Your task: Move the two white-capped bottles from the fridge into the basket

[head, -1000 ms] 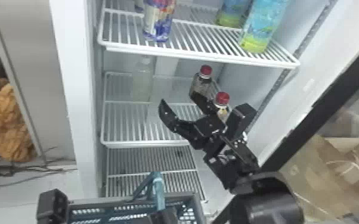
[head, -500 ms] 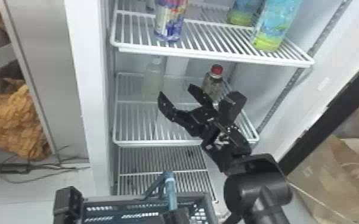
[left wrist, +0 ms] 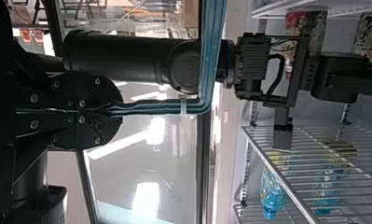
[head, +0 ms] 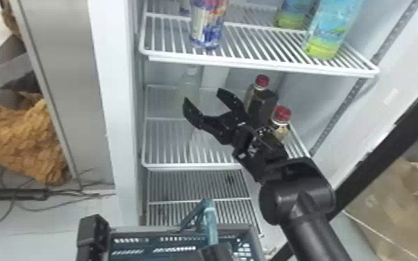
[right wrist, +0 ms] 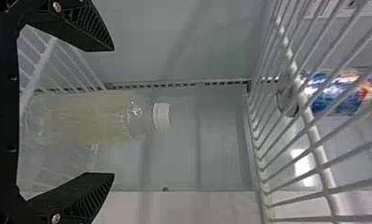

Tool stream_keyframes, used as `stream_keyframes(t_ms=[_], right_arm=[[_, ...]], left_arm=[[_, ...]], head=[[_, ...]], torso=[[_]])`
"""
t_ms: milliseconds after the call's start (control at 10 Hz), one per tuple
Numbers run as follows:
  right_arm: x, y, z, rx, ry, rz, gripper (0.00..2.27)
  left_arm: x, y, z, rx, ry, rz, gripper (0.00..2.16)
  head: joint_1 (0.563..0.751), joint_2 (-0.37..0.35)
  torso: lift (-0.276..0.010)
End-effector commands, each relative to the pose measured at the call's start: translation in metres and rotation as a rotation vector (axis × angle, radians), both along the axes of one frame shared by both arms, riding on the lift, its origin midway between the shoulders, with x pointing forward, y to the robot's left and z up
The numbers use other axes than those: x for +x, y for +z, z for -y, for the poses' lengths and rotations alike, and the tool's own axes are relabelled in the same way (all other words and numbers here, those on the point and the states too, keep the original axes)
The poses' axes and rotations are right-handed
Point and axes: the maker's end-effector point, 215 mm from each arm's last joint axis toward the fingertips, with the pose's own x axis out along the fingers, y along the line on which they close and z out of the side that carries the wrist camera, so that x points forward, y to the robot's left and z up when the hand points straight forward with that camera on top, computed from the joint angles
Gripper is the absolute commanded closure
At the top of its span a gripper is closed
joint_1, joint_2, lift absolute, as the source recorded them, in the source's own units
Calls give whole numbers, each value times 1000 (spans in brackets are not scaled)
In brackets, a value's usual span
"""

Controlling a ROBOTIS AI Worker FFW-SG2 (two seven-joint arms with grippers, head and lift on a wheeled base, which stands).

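Observation:
The white-capped bottle (head: 189, 86) has only the fridge's plain side (head: 165, 75) showing through and around it, so I should expect the shelf behind it to be empty when I lift it out.
A white-capped bottle (head: 189, 85) of pale liquid stands on the fridge's middle shelf. My right gripper (head: 203, 96) is open in front of it and slightly to its right. In the right wrist view, the bottle's cap (right wrist: 161, 115) lies beyond the open right gripper (right wrist: 113, 112), with its body between the spread fingers and untouched. The blue-green basket (head: 184, 229) is at the bottom of the head view, my left gripper (head: 215, 252) at its handle. The left wrist view shows my left gripper (left wrist: 113, 111) closed around the handle (left wrist: 155, 107).
Two red-capped bottles (head: 262, 81) stand right of the right gripper, close to its arm. Above is the upper wire shelf (head: 253, 64), carrying a blue-labelled bottle (head: 207, 24) and blue-green bottles (head: 333, 27). The fridge's left side wall (head: 109, 104) borders the opening.
The right gripper has moved left and farther into the fridge, closer to the pale bottle, its fingers still open. The head view has shifted, so the shelves and basket appear farther right.

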Motion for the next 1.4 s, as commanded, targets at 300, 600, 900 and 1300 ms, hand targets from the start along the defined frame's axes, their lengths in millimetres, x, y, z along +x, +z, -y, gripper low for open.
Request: stream_keyframes(t_ms=[300,600,900,1300], right_arm=[[29,-16,-16,-48,10,-45,73],[43,-22,-18,-76,2,-63,65],[56,-23,-18,-94,-6,-73,64],[63,-26,-21,-95,-10,-75,53]], left_arm=[[1,0,1,1,-2,2,1118],[1,1,2,-1,-5,4,1118],[2,1,3,0,-8,6,1118],[2,2,5,-1,-14,10,1118]], head=[[695,-211],[695,-198],[695,-193],[695,-197]], torso=[[-260],[-260],[-260],[-260]])
